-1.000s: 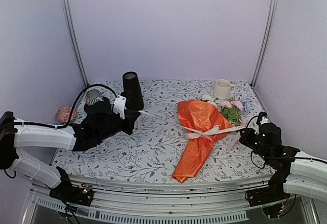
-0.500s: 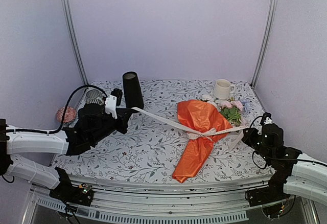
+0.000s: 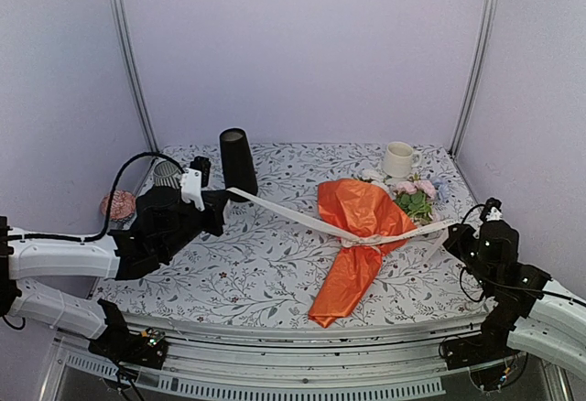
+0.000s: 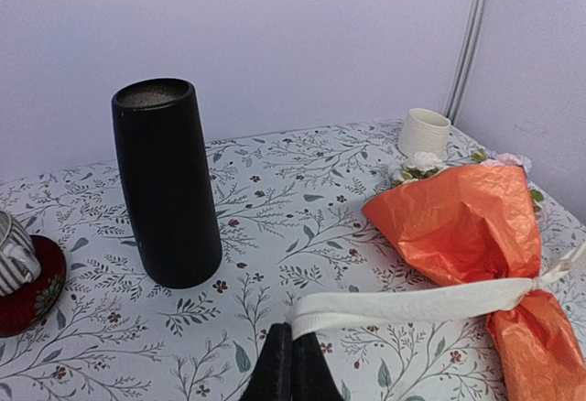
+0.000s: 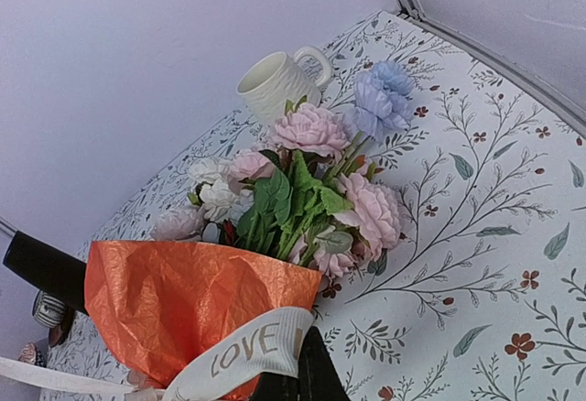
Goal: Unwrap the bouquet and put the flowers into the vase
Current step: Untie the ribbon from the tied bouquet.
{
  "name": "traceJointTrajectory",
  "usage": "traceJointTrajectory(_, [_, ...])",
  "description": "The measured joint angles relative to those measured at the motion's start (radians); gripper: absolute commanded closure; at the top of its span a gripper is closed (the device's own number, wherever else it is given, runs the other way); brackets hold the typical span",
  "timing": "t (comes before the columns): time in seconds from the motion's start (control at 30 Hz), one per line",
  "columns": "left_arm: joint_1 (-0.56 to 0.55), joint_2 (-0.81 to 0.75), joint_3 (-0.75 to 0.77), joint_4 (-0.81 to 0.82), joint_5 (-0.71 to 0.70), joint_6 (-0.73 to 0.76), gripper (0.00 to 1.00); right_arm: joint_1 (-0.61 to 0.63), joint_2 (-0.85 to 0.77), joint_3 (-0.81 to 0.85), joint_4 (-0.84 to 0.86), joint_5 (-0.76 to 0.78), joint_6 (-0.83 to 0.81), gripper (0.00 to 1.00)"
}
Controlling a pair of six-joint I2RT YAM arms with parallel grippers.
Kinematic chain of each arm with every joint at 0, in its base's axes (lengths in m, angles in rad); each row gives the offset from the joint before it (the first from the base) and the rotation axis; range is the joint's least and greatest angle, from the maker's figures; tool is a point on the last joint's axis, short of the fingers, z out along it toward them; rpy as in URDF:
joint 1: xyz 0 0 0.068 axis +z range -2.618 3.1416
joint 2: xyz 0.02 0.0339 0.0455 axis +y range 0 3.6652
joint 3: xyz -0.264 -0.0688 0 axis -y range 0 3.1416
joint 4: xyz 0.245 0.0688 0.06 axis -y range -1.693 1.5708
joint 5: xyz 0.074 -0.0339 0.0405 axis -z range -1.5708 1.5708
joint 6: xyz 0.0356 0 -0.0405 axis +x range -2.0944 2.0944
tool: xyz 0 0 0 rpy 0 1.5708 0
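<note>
Both ribbon ends run tight to the knot on the bouquet (image 3: 361, 240). My left gripper should now pull its end (image 3: 242, 195) away until the knot comes open, then let go.
The bouquet (image 3: 359, 227) lies on the table in orange crinkly paper (image 4: 467, 218) (image 5: 183, 309), with pink, white and pale blue flowers (image 3: 414, 196) (image 5: 316, 190) at its far end. A whitish ribbon (image 3: 293, 216) (image 4: 412, 305) (image 5: 243, 353) runs taut across it. My left gripper (image 3: 226, 195) (image 4: 291, 351) is shut on the ribbon's left end, just in front of the black vase (image 3: 237, 163) (image 4: 168, 181). My right gripper (image 3: 449, 233) (image 5: 298, 378) is shut on the ribbon's right end, right of the bouquet.
A white mug (image 3: 398, 159) (image 5: 279, 79) stands behind the flowers. A striped grey-white object on a red base (image 3: 166, 174) (image 4: 18, 268) sits left of the vase. A pinkish ball (image 3: 117, 205) lies at the table's left edge. Walls enclose the sides and back.
Both grippers have pulled outward, the left further left and the right further right. The ribbon has drawn out longer on both sides, and its bow on the wrap has shrunk to a small knot.
</note>
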Motion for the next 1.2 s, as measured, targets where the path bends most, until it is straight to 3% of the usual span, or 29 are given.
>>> traceJointTrajectory(1.2, [0.0,-0.26,-0.095,0.007,-0.193,0.039,1.0,0.0,-0.211,0.224,-0.205,0.15,-0.173,0.98])
